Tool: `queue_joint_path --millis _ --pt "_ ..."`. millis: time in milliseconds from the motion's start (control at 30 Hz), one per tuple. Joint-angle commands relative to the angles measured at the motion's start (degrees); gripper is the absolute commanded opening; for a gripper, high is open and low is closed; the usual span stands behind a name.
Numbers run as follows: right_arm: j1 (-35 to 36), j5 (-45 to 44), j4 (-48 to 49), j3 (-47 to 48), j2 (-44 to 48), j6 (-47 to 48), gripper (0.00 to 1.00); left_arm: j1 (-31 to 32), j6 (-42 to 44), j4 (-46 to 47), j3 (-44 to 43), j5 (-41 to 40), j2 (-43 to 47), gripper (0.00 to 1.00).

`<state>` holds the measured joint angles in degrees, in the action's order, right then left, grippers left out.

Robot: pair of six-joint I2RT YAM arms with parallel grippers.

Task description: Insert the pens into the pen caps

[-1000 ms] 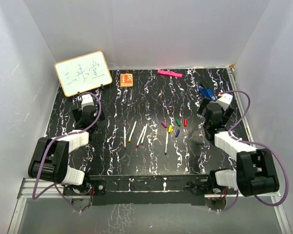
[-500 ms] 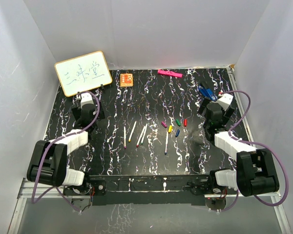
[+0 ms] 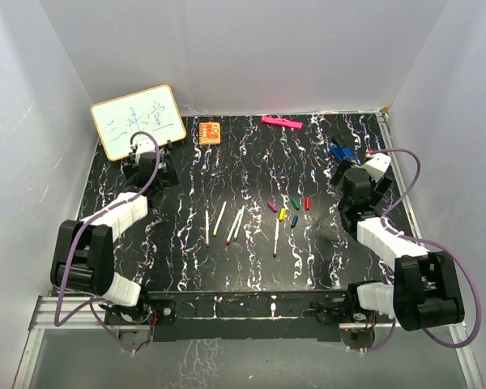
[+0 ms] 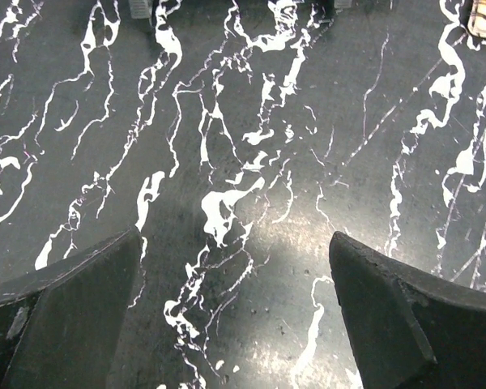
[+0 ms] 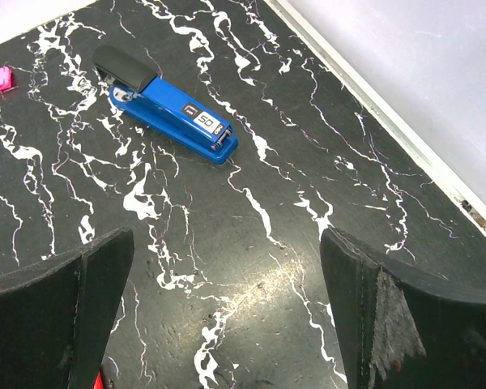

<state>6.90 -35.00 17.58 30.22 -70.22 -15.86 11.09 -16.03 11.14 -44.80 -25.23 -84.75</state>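
Note:
The nearest white pen (image 3: 206,223) lies clear of the other pens, so my left gripper goes on toward the white pen's body (image 3: 206,232) before it closes there once the fingers are on both sides of it.
Five thin white pens lie in the middle of the black marble table: four in a loose row (image 3: 225,223) and one (image 3: 276,234) to their right. The pen caps lie just right of them: purple (image 3: 271,207), yellow (image 3: 282,215), green (image 3: 296,201), red (image 3: 307,203) and dark blue (image 3: 294,220). My left gripper (image 3: 151,164) is open and empty at the far left, over bare table in the left wrist view (image 4: 235,284). My right gripper (image 3: 350,174) is open and empty at the far right, right of the caps, also over bare table in the right wrist view (image 5: 227,300).
A whiteboard (image 3: 138,121) stands at the back left, just beyond my left gripper. An orange pad (image 3: 210,131) and a thick pink marker (image 3: 281,122) lie at the back. A blue stapler (image 5: 174,113) lies just ahead of my right gripper. White walls enclose the table.
My left arm has reached farther back towards the whiteboard. My right gripper has hardly moved. The pens and caps have not moved.

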Motion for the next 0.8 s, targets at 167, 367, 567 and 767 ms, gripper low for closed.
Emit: queue_joint_path --millis 167,367,567,767 --pt "-0.39 -4.09 2.84 2.2 4.0 -0.49 0.98 0.37 -3.14 -15.24 -8.64 13.35 4.03 0.98" --pt "-0.39 5.9 6.21 2.0 4.19 5.2 0.98 4.2 -1.28 -15.41 -7.52 17.02 9.65 0.99" --pt "-0.39 7.68 9.19 0.23 4.43 2.21 0.98 6.86 -6.93 -23.2 -5.36 15.8 12.38 0.98" --pt "-0.4 11.11 4.14 3.29 4.67 1.2 0.98 13.62 -9.52 -26.01 -1.45 14.64 14.28 0.98"
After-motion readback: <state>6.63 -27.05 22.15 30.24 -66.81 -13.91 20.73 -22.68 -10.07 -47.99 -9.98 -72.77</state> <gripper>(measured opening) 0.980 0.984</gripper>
